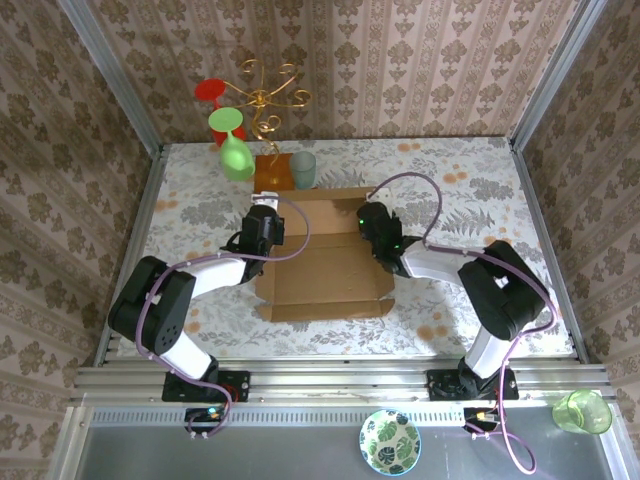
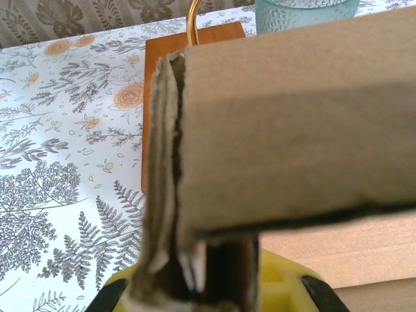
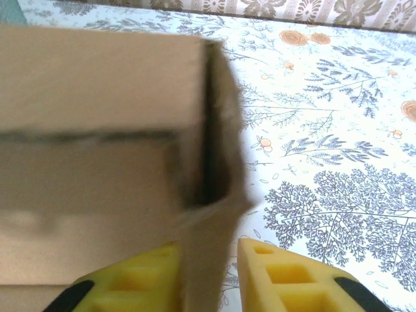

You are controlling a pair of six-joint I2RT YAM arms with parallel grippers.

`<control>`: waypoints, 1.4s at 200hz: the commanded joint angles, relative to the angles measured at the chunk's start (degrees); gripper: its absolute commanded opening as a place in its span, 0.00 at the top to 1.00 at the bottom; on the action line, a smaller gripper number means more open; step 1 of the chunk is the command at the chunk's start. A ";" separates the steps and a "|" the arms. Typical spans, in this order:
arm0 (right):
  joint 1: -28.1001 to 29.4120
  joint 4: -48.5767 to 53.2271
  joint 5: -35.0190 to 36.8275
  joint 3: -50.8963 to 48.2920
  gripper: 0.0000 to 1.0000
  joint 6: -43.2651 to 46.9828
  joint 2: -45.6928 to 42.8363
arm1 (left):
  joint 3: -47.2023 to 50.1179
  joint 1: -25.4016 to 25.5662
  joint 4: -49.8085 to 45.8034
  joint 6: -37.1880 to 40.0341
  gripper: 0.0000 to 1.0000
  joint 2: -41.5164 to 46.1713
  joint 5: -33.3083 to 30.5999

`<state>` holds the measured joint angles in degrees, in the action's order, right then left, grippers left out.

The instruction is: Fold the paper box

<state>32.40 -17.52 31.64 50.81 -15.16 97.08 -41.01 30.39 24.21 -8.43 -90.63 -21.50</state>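
My right gripper has its fingers on both sides of only the side flap's near edge (image 3: 208, 260), so it should open, reach farther over the box's folded back corner (image 3: 214, 130) and grip the corner's layers tightly.
The paper box (image 1: 325, 262), plain brown cardboard, lies open in the middle of the table with its back wall raised. My left gripper (image 1: 262, 228) is at the box's back left corner. In the left wrist view the folded side wall (image 2: 162, 195) stands clamped between the yellow fingers (image 2: 286, 276), so the left gripper (image 2: 201, 279) is shut on it. My right gripper (image 1: 375, 225) is at the back right corner. The corner wall (image 3: 208, 214) stands between its jaws, with a gap to the right finger (image 3: 279, 273); the right gripper (image 3: 208, 250) is open.
Just behind the box stand a small wooden slab (image 1: 270, 172) with a gold wire stand (image 1: 265, 95) and a teal glass (image 1: 303, 170). A green glass (image 1: 236, 155) and a red one (image 1: 212, 92) hang from the stand. A patterned bowl (image 1: 390, 441) and a green cup (image 1: 583, 411) sit below the rail.
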 commanded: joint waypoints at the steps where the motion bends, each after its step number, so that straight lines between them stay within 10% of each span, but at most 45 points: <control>1: -2.74 -6.14 -9.23 -1.79 0.68 -1.25 -3.91 | -0.18 -0.25 -4.27 2.05 1.00 0.41 1.85; 68: -7.86 -7.40 -15.31 -5.52 0.54 -0.64 -7.53 | -4.92 0.93 -11.52 1.38 1.00 -0.68 -1.43; 158: -6.59 -3.93 -10.04 1.46 0.60 1.27 0.20 | -6.85 1.69 -13.81 0.58 1.00 -1.25 -1.19; 231: -4.19 0.94 3.00 4.75 1.00 3.29 3.03 | -9.08 1.28 -16.39 -1.07 1.00 -1.85 -0.04; 280: -3.99 1.88 1.96 4.52 1.00 4.12 2.50 | -7.74 -2.83 -14.82 -3.77 0.57 2.70 9.69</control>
<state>28.60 -18.22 30.61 54.33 -12.12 99.15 -49.17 30.17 9.47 -10.74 -91.72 -18.63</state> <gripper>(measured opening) 0.093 0.380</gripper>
